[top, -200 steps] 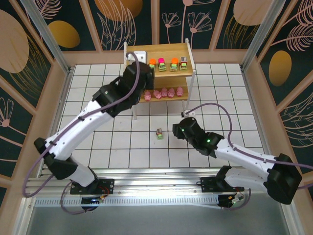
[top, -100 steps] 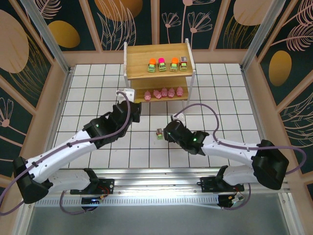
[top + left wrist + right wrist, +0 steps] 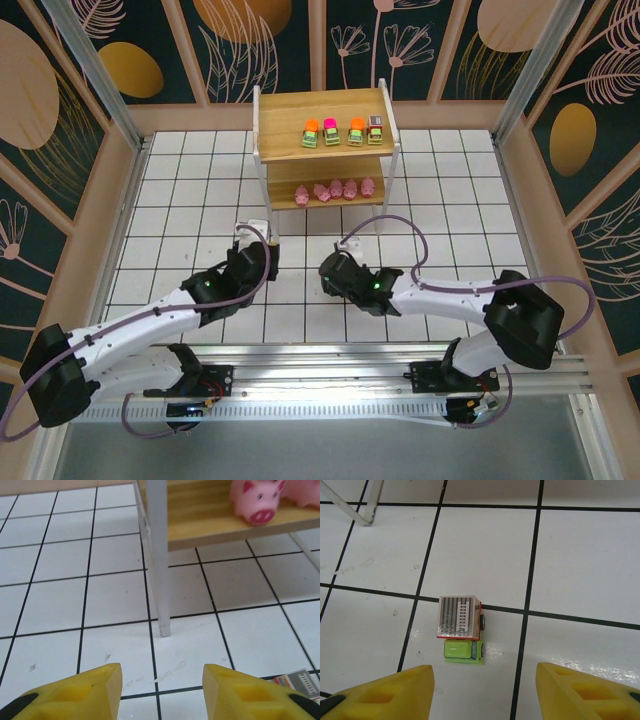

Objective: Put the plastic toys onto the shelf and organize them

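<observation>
I should keep lowering my right gripper toward the toy's striped top (image 3: 457, 617) until its open fingers straddle it, then close, as the green toy's long sides (image 3: 481, 629) face those fingers.
The wooden shelf (image 3: 322, 111) stands at the far middle. Its top tier holds several green blocky toys (image 3: 332, 131), and its lower tier a row of pink pigs (image 3: 336, 188). One more green toy with a grey striped top (image 3: 460, 630) lies on the white tiles, just ahead of my open right gripper (image 3: 485, 680) and slightly left of centre between its fingers. In the top view the right gripper (image 3: 328, 268) covers that spot. My left gripper (image 3: 162, 680) is open and empty, low over the floor, facing the shelf's front left leg (image 3: 157, 570), with one pig (image 3: 257, 500) above.
A corner of the floor toy (image 3: 302, 682) shows at the lower right of the left wrist view. A white shelf leg's foot (image 3: 367, 502) lies far left of the right gripper. Wooden walls ring the tiled floor (image 3: 180, 200).
My left arm has drawn back from the shelf and dropped low toward the near side. My right gripper has slid left until it hangs over the floor toy.
</observation>
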{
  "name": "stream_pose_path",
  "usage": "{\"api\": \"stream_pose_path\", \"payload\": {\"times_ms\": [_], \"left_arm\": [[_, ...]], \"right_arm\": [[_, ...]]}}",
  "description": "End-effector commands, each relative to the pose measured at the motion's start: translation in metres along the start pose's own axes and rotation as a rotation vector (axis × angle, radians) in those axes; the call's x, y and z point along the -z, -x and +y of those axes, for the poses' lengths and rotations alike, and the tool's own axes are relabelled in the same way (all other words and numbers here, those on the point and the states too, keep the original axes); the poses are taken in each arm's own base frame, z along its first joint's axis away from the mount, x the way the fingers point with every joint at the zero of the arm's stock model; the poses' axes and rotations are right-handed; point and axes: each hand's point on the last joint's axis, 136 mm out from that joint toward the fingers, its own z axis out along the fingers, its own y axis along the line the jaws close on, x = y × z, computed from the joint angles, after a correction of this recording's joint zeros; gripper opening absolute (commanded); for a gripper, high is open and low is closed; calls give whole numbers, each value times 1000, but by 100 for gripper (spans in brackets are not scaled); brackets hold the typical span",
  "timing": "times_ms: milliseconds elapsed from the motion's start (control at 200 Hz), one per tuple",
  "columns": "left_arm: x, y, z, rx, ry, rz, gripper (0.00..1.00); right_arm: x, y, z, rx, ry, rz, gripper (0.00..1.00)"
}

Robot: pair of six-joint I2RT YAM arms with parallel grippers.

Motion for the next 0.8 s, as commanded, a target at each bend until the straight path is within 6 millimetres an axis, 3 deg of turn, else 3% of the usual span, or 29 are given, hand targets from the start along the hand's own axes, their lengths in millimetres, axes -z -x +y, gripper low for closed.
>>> {"api": "stream_pose_path", "payload": {"times_ms": [0, 165, 506, 796], "left_arm": [[-10, -9, 5, 67, -8, -11, 47], [-20, -34, 13, 75, -13, 20, 47], [-29, -62, -13, 11, -174, 55, 48], [-30, -65, -25, -13, -240, 56, 49]], "right_arm": [[0, 11, 14, -35, 16, -27, 57], [-6, 11, 20, -27, 12, -17, 57], [-23, 6, 26, 11, -23, 8, 57], [-37, 11, 23, 42, -54, 15, 57]]}}
